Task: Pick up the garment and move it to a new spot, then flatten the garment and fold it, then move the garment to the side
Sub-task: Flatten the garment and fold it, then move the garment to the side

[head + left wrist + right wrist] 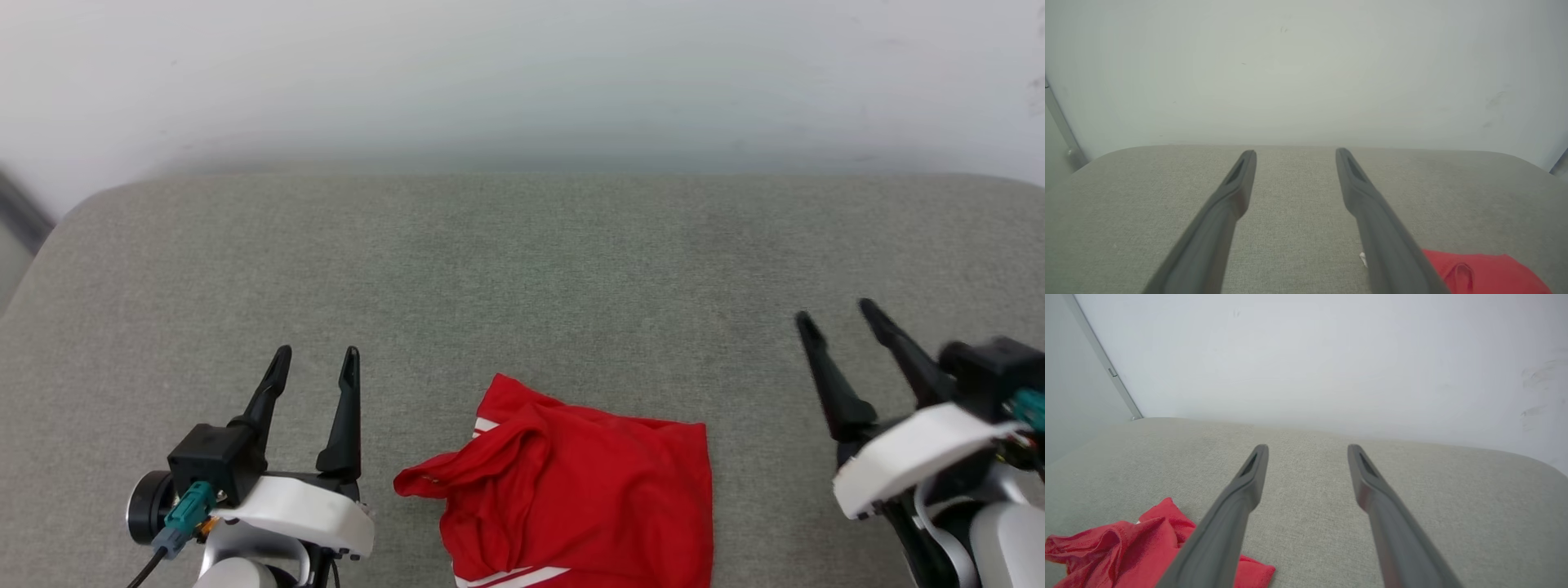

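Note:
A loose flap pokes out of the garment's stacked layers, so the folded garment will come along in one piece with the flap trailing when I pull it to the side.
The garment, a red shirt with white striped trim, lies folded and somewhat rumpled on the grey cushioned surface at the bottom middle of the head view, cut off by the lower edge. My left gripper hovers open to its left, apart from the cloth. My right gripper stands open well to its right, nothing between its fingers. In the left wrist view the garment shows as a red corner at lower right, beside the open gripper. The right wrist view has the garment at lower left of the open gripper.
A pale wall rises right behind the grey surface's rounded far edge. A grey vertical rail runs down the wall at the far left corner. Bare fabric stretches ahead of both grippers.

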Robot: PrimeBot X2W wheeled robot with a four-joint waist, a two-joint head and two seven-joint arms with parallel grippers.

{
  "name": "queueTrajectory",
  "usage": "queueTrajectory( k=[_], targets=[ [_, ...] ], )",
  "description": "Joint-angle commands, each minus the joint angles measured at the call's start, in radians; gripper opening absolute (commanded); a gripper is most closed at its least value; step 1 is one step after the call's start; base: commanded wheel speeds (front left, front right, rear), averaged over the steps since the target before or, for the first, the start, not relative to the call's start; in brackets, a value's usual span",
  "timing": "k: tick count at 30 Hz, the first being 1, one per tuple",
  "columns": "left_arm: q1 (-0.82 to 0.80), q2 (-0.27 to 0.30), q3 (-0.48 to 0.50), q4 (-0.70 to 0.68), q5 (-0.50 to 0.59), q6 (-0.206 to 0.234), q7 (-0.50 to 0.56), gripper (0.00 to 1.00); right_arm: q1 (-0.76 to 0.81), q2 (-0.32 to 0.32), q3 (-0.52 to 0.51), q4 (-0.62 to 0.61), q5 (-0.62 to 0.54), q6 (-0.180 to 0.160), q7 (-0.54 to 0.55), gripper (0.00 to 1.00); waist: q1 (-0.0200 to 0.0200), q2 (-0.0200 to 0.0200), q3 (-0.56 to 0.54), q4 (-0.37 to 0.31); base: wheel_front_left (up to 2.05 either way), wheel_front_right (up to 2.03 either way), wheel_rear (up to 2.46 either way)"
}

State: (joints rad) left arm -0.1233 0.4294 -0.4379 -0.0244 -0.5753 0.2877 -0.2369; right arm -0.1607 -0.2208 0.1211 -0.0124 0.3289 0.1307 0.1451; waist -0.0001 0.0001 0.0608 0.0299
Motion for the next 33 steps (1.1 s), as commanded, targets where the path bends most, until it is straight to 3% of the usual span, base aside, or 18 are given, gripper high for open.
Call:
queueTrajectory(
  k=[1,9,20,27,33],
  targets=[
    [0.014,0.004,0.006,0.007,0.005,0.004,-0.007,1.0,0.036,0.023,-0.044,-0.025,-0.038,0.0,-0.046,1.0,0.0001,-0.0001,-0.007,-0.01,0.0,0.0,0.0],
    [0.044,0.01,0.016,0.038,0.01,0.011,-0.016,1.0,0.156,0.095,-0.123,-0.07,-0.087,0.0,-0.153,1.0,0.0001,-0.0001,-0.033,-0.026,0.0,0.0,0.0],
    [0.082,0.001,0.025,0.049,-0.002,0.005,-0.023,1.0,0.216,0.121,-0.132,-0.102,-0.126,0.0,-0.145,1.0,0.0001,-0.0001,-0.051,-0.025,0.0,0.0,0.0],
    [0.064,-0.015,0.036,0.059,0.0,-0.006,-0.026,1.0,0.225,0.123,-0.153,-0.11,-0.101,0.0,-0.089,1.0,0.0001,-0.0001,-0.051,-0.023,0.0,0.0,0.0],
    [0.055,-0.033,0.046,0.063,0.014,-0.018,-0.029,1.0,0.237,0.116,-0.281,-0.077,0.078,0.001,0.119,1.0,0.0001,-0.0001,-0.049,-0.002,0.0,0.0,0.0]
  ],
)
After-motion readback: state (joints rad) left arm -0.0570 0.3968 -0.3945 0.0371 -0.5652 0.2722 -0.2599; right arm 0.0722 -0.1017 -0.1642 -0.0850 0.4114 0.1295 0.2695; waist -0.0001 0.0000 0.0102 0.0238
